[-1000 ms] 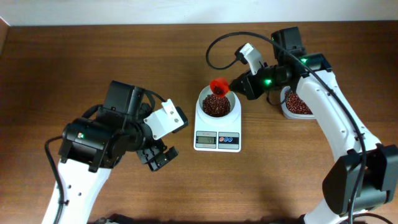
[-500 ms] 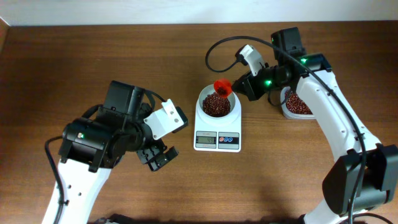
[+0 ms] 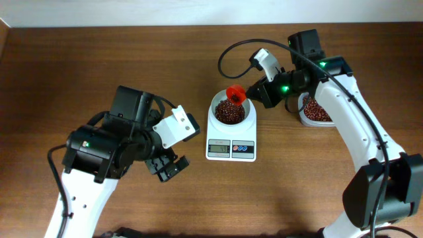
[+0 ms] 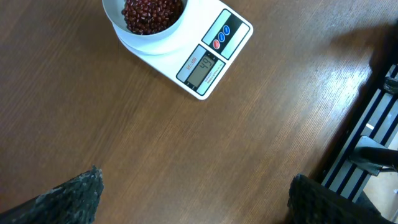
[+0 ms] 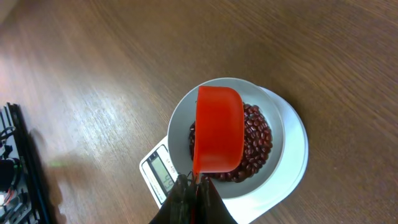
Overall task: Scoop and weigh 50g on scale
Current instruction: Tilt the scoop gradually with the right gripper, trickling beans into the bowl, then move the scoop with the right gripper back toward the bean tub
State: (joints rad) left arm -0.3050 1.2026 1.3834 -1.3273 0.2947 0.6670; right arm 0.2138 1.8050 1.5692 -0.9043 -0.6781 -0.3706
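The scale's display (image 4: 201, 71) reads nearly 50g with the beans in the bowl. My right gripper should move back and put the red scoop down in front of the clear tub.
The white scale (image 3: 231, 137) stands mid-table with a round bowl (image 3: 215, 106) on top. Dark red-brown beans (image 3: 229, 114) lie heaped in the bowl. My right gripper (image 3: 251, 89) is shut on the handle of a red scoop (image 3: 235, 93), which is tipped over the bowl's far rim. From the right wrist, the scoop (image 5: 219, 129) shows its back above the beans (image 5: 258, 140), my gripper (image 5: 195, 185) pinching its handle. My left gripper (image 3: 165, 166) is open over bare table, left of the scale. Its view shows the scale (image 4: 168, 59), its beans (image 4: 152, 12) and nothing between the fingers (image 4: 68, 199).
A clear tub (image 3: 301, 114) holding more beans sits right of the scale, partly under my right arm. A black cable loops above the bowl (image 3: 225, 56). A dark rack (image 4: 373, 130) shows at the table's edge in the left wrist view.
The red scoop has shifted slightly right and tipped further over the bowl. My left arm has not moved.
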